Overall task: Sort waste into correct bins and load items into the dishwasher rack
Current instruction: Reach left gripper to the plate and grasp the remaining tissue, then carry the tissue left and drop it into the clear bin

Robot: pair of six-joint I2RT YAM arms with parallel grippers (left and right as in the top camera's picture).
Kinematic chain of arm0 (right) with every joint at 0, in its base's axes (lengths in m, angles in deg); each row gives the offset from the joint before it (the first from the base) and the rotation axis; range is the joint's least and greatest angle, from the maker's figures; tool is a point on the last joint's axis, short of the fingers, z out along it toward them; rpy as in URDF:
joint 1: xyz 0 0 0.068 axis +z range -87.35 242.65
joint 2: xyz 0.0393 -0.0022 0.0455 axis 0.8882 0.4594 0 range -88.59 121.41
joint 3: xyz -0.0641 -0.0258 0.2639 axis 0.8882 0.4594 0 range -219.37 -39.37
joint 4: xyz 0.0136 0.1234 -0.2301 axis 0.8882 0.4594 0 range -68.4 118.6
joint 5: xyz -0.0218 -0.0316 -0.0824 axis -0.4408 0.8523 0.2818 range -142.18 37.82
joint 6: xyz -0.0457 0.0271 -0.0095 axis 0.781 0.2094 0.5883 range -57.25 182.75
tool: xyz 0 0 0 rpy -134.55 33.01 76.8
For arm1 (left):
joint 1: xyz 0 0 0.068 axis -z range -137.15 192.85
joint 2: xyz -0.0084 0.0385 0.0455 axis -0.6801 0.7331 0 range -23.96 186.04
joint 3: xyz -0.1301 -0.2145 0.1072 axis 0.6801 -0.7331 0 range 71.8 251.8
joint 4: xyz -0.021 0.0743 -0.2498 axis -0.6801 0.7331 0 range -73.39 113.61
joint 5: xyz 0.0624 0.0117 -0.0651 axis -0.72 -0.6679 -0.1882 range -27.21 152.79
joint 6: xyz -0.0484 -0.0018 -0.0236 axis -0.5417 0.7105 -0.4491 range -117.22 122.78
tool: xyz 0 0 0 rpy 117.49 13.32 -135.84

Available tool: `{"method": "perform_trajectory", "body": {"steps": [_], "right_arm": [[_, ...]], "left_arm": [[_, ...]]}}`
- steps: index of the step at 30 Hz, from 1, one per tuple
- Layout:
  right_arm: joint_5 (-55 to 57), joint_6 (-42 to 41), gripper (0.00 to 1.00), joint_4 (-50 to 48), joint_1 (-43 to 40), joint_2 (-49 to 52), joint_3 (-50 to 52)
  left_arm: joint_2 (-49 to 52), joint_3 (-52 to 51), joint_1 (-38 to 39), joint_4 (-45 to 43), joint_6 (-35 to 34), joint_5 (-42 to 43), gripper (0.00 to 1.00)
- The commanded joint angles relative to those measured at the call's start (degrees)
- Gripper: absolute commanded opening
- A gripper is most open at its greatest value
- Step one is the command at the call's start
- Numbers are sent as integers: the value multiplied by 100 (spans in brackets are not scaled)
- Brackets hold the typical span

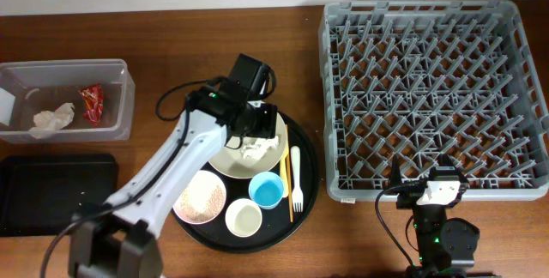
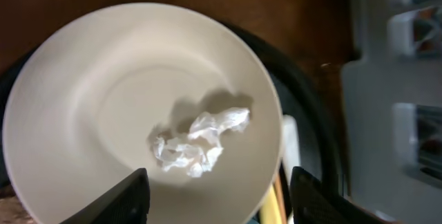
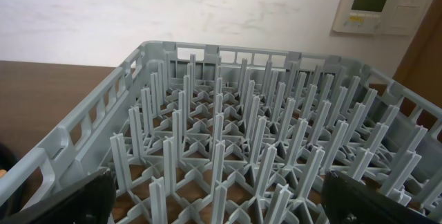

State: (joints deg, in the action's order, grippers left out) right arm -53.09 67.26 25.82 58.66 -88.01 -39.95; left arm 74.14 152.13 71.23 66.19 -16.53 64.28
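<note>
My open fingers are in line with the white tissue (image 1: 259,147), which lies alone on the cream plate, so my left gripper should go on down until they are on both sides of its crumpled middle (image 2: 200,141).
A crumpled white tissue (image 2: 197,141) lies on the large cream plate (image 2: 83,99), which sits on a round black tray. My left gripper (image 2: 217,203) hovers open just above the plate, the tissue ahead of its fingertips and not between them. From overhead the left gripper (image 1: 257,134) covers the plate's (image 1: 225,162) far edge. Beside the plate are a pink bowl (image 1: 200,197), light blue cup (image 1: 267,190), small cream cup (image 1: 244,219), yellow utensil (image 1: 285,179) and white fork (image 1: 297,179). My right gripper (image 3: 221,200) stands open and empty at the near edge of the grey dishwasher rack (image 3: 242,148).
At the left edge, a clear tub (image 1: 120,98) holds a tissue (image 1: 51,119) and a red wrapper (image 1: 92,104). A shallow black tray (image 1: 51,192) lies in front of it. The round black tray (image 1: 304,145) almost touches the rack (image 1: 433,89) at the right.
</note>
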Motion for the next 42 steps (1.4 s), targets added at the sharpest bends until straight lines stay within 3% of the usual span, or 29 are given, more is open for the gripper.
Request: {"method": "perform_trajectory", "body": {"steps": [1, 17, 19, 22, 26, 31, 36, 42], "right_arm": [[28, -26, 98, 28, -22, -33, 26], [28, -26, 98, 28, -22, -33, 26], [28, -24, 98, 28, -22, -33, 26], [28, -26, 99, 28, -22, -33, 26], [28, -26, 98, 31, -22, -33, 26], [28, -26, 98, 28, -20, -33, 26], [28, -26, 98, 31, -11, -33, 26], [28, -24, 98, 28, 74, -33, 26]], "left_arm": [[164, -50, -4, -142, -59, -234, 65], [1644, -66, 0, 308, -57, -68, 63], [1644, -66, 0, 295, -59, -68, 29], [1641, -50, -11, 229, -57, -70, 1], [1447, 494, -153, 435, -52, -85, 1], [820, 2181, -1554, 1266, -33, -92, 1], [678, 2365, -3600, 1198, -81, -81, 1], [682, 2365, -5058, 1180, -79, -87, 0]]}}
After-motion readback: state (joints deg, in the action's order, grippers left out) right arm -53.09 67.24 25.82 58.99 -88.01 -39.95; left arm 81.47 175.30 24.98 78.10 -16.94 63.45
